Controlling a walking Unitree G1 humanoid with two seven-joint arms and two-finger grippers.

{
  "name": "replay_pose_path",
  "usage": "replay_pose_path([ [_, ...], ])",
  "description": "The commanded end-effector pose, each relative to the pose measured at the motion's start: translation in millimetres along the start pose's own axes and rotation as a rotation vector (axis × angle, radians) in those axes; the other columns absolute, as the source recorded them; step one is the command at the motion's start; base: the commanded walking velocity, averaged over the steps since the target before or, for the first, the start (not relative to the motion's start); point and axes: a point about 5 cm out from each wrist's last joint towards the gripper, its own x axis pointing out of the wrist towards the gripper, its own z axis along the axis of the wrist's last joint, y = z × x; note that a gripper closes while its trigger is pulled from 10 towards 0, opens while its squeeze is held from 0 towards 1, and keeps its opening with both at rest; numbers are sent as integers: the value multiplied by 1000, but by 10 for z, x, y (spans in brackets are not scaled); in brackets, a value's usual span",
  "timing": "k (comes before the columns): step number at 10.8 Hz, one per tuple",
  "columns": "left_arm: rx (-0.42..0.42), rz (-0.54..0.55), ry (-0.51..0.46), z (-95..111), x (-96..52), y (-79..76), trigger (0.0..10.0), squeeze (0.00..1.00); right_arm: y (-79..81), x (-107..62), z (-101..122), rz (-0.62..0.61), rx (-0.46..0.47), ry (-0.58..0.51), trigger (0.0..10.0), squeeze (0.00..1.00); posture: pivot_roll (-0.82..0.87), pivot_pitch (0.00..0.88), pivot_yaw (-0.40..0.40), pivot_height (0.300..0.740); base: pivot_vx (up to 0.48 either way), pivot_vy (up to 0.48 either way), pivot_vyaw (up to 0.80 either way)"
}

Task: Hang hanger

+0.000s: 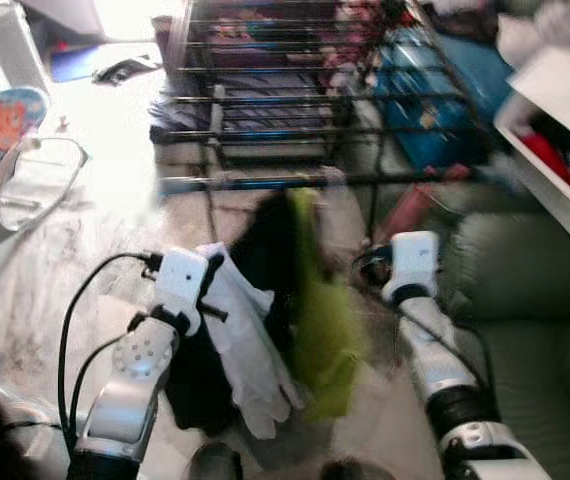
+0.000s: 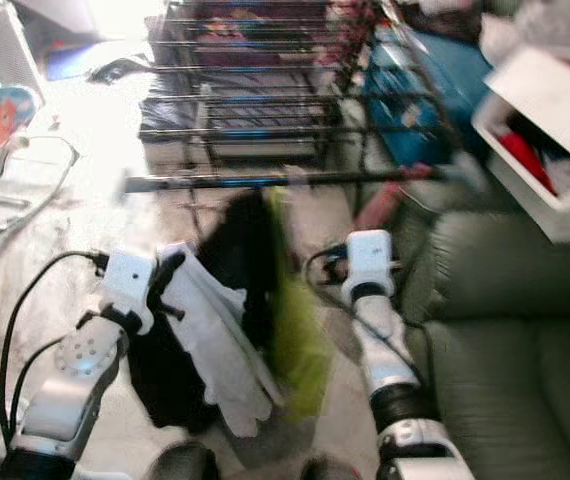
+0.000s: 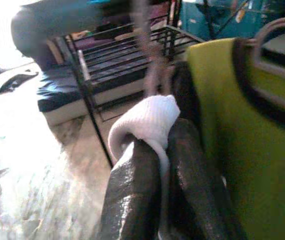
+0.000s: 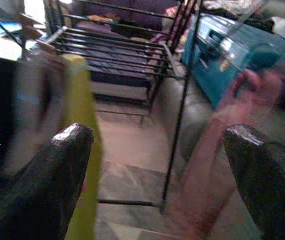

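A curved pink top (image 4: 247, 79) is hooked at the end of the rail, so the pink hanger (image 1: 405, 213) will come off easily and empty when the robot lifts it away.
A yellow-green shirt (image 1: 320, 320) on a pale hanger (image 3: 277, 75) hangs from the front rail (image 1: 265, 182) of a black drying rack (image 1: 305, 100), with a black garment (image 1: 265, 250) beside it. My left gripper (image 3: 165, 135) is shut on a white cloth (image 1: 250, 350) that droops just left of these clothes. My right gripper (image 4: 157, 135) stands open, fingers wide apart, to the right of the green shirt and below the rail. A blurred pink object (image 4: 222, 125) lies ahead between its fingers; I cannot tell what it is.
A grey-green sofa (image 1: 535, 300) fills the right side. A white box (image 1: 555, 150) and a blue case (image 1: 435, 90) stand behind it. A baby bouncer (image 1: 5, 130) sits at the far left on the marble floor (image 1: 65, 260). The views are motion-blurred.
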Motion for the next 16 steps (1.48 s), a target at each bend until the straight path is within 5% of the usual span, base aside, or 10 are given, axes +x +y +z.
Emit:
replay_pose_path([
  [1, 18, -4, -65, 135, 41, -14, 10000, 0, -61, 21, -16, -30, -35, 18, 10000, 0, -1, 5, -2, 740, 0, 0, 0],
  [5, 19, -41, -67, 134, 39, -81, 10000, 0, -102, 60, -4, -72, -52, 28, 10000, 0, 3, 3, -3, 740, 0, 0, 0],
  [8, 23, -47, -64, 133, 40, -85, 10000, 0, -57, 39, 80, -19, -186, -64, 10000, 0, 2, 8, -1, 740, 0, 0, 0],
  [11, 22, -47, -52, 107, 19, -92, 10000, 0, -285, 0, 154, -30, -262, -125, 10000, 0, 1, 16, -6, 740, 0, 0, 0],
  [14, 17, -57, -43, 89, 5, -116, 10000, 0, -604, -51, 65, 8, -317, -65, 10000, 0, -12, 29, -3, 740, 0, 0, 0],
  [16, 19, -65, -37, 83, 0, -116, 10000, 0, -634, -56, 121, 57, -326, -101, 10000, 0, -13, 33, 2, 740, 0, 0, 0],
])
